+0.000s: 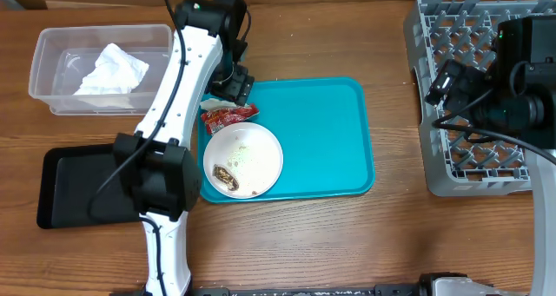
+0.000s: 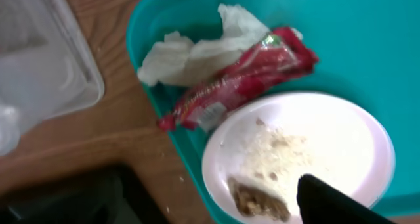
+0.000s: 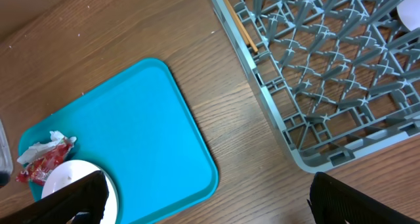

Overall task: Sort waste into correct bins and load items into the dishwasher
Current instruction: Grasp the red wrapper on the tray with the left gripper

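Note:
My left gripper keeps going down with open fingers until they close around the wrapper's narrow end (image 2: pixel 189 113), because the red wrapper (image 1: pixel 231 116) is on top of the napkin.
On the teal tray (image 1: pixel 321 140) a white plate (image 1: pixel 248 153) holds rice grains (image 2: pixel 275 155) and a brown scrap (image 2: pixel 256 201). A red wrapper (image 2: pixel 243 79) lies across a crumpled napkin (image 2: pixel 190 53) just beyond the plate. My left gripper (image 1: pixel 236 83) hovers over them, open and empty, with one dark finger (image 2: pixel 335 201) above the plate. Another napkin (image 1: pixel 111 70) lies in the clear tub (image 1: pixel 48 66). The black tray (image 1: pixel 78 187) is at the left. My right gripper (image 3: pixel 210 204) stands open by the grey rack (image 3: pixel 328 73), which holds a chopstick (image 3: pixel 241 25).
The rack (image 1: pixel 460 140) fills the right side, with the right arm above it. A white dish edge (image 3: pixel 410 10) shows in the rack's far corner. Bare wood lies between the teal tray (image 3: pixel 144 132) and the rack. The left arm's base stands at the front.

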Motion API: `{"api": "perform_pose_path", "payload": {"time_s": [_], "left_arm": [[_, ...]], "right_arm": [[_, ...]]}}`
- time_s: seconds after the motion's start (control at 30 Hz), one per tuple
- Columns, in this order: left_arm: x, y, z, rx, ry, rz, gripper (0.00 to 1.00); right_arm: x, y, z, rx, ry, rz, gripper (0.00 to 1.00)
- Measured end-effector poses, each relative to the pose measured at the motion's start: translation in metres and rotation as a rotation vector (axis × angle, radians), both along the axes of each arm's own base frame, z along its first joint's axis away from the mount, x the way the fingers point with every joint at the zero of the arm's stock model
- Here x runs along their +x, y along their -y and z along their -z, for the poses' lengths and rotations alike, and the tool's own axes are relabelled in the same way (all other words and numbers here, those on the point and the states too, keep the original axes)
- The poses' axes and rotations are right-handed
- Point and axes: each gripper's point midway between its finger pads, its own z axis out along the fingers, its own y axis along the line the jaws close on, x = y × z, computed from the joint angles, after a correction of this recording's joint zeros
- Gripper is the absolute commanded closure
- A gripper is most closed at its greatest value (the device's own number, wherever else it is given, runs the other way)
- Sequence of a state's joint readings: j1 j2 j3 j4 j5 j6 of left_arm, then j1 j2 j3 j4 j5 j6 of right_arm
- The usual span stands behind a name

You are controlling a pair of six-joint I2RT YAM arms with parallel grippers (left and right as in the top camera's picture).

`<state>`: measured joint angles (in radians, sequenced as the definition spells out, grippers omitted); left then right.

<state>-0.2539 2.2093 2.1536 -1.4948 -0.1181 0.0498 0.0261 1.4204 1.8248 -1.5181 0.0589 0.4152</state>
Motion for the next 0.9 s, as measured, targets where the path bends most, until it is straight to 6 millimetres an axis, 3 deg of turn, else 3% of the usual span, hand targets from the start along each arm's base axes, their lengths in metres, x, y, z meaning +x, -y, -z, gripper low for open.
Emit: {"api": "perform_pose_path", "payload": {"time_s": [0.13,0.33,0.47,0.7,0.83,0.9], "left_arm": [[0.009,-0.005,0.035,0.008,0.008,0.074,0.17],[0.004,-0.01,0.078,0.024,-0.026,0.193,0.15],[0.007,-0.009,0.094,0.023,-0.004,0.23,0.17],[0.015,-0.007,0.102,0.02,0.037,0.251,0.26],[0.015,-0.007,0.104,0.02,0.038,0.253,0.39],[0.015,-0.007,0.104,0.02,0.038,0.255,0.59]], "right_arm": [[0.0,0.0,0.0,0.0,0.0,0.0,0.0],[0.0,0.0,0.0,0.0,0.0,0.0,0.0],[0.0,0.0,0.0,-0.001,0.0,0.0,0.0],[0.0,0.0,0.0,0.0,0.001,0.0,0.0],[0.0,0.0,0.0,0.0,0.0,0.0,0.0],[0.0,0.0,0.0,-0.001,0.0,0.0,0.0]]}}
